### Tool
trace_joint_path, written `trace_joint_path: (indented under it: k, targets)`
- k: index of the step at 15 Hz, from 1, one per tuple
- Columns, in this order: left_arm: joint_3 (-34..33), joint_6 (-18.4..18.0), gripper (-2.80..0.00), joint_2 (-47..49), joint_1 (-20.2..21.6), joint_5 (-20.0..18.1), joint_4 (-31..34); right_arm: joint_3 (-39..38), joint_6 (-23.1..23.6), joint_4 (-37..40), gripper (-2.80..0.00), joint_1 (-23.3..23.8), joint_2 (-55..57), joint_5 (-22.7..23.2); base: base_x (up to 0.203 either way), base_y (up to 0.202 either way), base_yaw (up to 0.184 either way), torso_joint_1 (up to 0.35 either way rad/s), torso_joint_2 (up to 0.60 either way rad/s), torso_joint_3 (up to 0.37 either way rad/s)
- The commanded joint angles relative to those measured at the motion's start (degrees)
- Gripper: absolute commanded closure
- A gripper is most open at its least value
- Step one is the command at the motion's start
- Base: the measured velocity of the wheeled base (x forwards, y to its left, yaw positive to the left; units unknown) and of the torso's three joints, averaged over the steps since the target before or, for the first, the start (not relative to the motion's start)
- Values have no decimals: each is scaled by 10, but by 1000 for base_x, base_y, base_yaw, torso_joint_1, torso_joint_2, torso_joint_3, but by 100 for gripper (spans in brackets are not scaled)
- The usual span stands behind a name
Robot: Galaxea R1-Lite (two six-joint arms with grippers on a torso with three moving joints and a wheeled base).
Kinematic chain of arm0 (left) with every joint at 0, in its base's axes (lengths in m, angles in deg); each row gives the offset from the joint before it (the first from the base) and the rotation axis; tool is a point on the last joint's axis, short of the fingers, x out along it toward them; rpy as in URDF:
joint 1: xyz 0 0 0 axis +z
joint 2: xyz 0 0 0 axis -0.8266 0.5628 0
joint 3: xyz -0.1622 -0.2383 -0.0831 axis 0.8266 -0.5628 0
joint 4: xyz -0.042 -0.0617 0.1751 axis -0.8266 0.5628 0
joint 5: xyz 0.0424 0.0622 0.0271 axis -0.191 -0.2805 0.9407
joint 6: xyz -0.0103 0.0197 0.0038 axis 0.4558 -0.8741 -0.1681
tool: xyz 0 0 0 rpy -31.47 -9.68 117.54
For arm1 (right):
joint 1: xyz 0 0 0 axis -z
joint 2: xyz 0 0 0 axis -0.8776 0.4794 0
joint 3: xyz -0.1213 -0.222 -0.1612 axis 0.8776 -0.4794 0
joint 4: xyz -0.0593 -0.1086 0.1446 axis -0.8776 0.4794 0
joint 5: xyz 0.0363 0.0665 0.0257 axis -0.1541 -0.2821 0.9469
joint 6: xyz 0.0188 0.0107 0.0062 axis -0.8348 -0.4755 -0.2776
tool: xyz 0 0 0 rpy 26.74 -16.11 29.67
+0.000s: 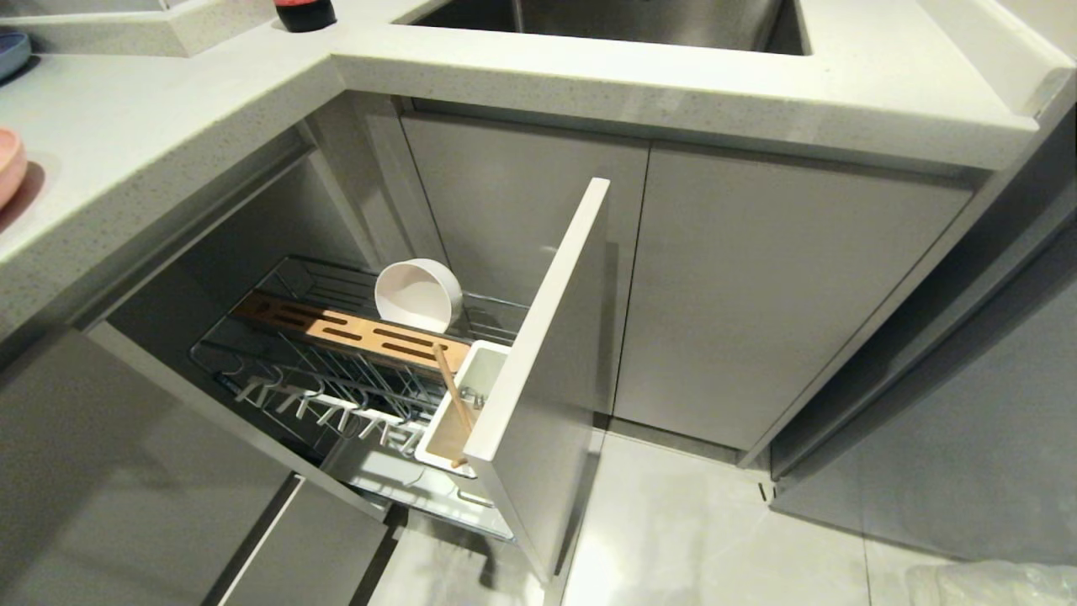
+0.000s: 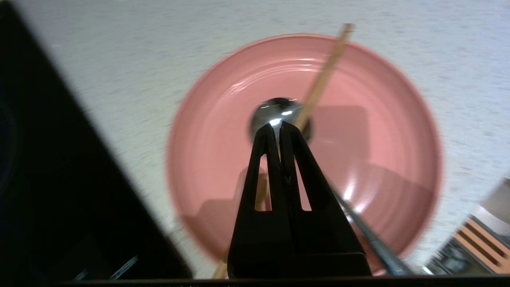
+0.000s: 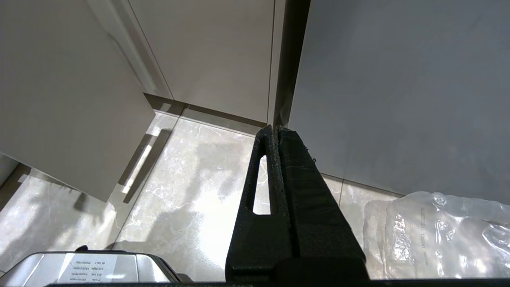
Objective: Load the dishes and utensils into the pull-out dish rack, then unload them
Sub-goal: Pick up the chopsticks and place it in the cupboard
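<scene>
Next, my left gripper opens, turns in line with the chopstick and grips it, because the chopstick [image 2: 322,76] lies at a slant across the spoon [image 2: 297,122], crooked to my left gripper's closed fingers.
The pull-out dish rack [image 1: 252,353] stands drawn out under the counter, its grey front panel [image 1: 547,353] towards me. A cream-white bowl [image 1: 416,295] leans on its side behind the wooden strip [image 1: 336,328]. One chopstick [image 1: 452,389] stands slanted in the white utensil cup [image 1: 484,370]. The pink plate [image 2: 223,151] lies on the counter, and only its rim [image 1: 8,168] shows in the head view. On it lie a dark metal spoon [image 2: 279,109] and another chopstick [image 2: 322,75]. My left gripper [image 2: 277,125] hangs shut above the plate's middle, nothing between its fingers. My right gripper [image 3: 275,129] is shut and parked over the floor.
A steel sink [image 1: 606,21] is set into the speckled counter [image 1: 168,126]. A blue dish [image 1: 10,52] and a dark red-topped object [image 1: 305,13] sit at the back left. A black surface [image 2: 59,179] borders the plate. A clear plastic bag [image 3: 446,235] lies on the floor.
</scene>
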Motion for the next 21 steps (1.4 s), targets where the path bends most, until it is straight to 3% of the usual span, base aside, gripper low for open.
trace_joint_path:
  k: [1, 13, 14, 18, 21]
  targets:
    - [12, 0, 0, 25, 3, -33, 2, 0, 0, 0, 0, 0, 0, 0, 0, 0, 0, 0, 0, 0]
    - [69, -12, 0, 110, 4, -85, -1, 0, 0, 0, 0, 0, 0, 0, 0, 0, 0, 0, 0, 0]
    - [71, -19, -280, 116, 4, -86, -1, 0, 0, 0, 0, 0, 0, 0, 0, 0, 0, 0, 0, 0]
    - [73, -24, -280, 126, 4, -115, 0, 0, 0, 0, 0, 0, 0, 0, 0, 0, 0, 0, 0, 0]
    - [81, -25, -280, 142, 3, -117, 0, 0, 0, 0, 0, 0, 0, 0, 0, 0, 0, 0, 0, 0]
